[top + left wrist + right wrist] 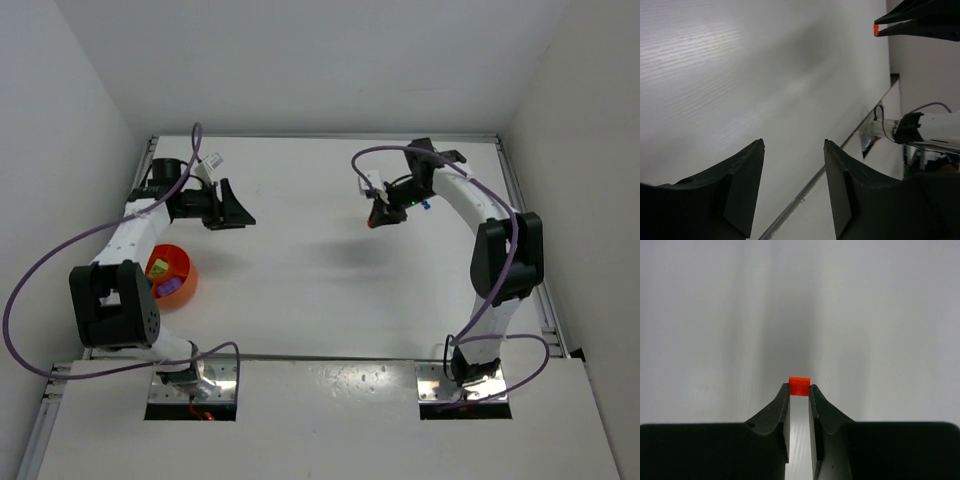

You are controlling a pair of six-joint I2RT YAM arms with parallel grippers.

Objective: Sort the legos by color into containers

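The orange lego pokes out past my right gripper's fingers, so I should keep my open left gripper moving closer until its fingers straddle the lego's loose end.
My right gripper is shut on a small orange lego, pinched at the very tips of its fingers. The top view shows that gripper raised over the far right-centre of the table, the orange lego at its tip. The left wrist view catches the same orange lego at the upper right. My left gripper is open with nothing between its fingers. It hangs at the far left, beyond the orange bowl, a container holding a yellow lego and a purple lego.
A tiny blue bit shows beside the right wrist. Grey walls close in the white table at the back and both sides. A metal rail runs along the near edge ahead of the arm bases.
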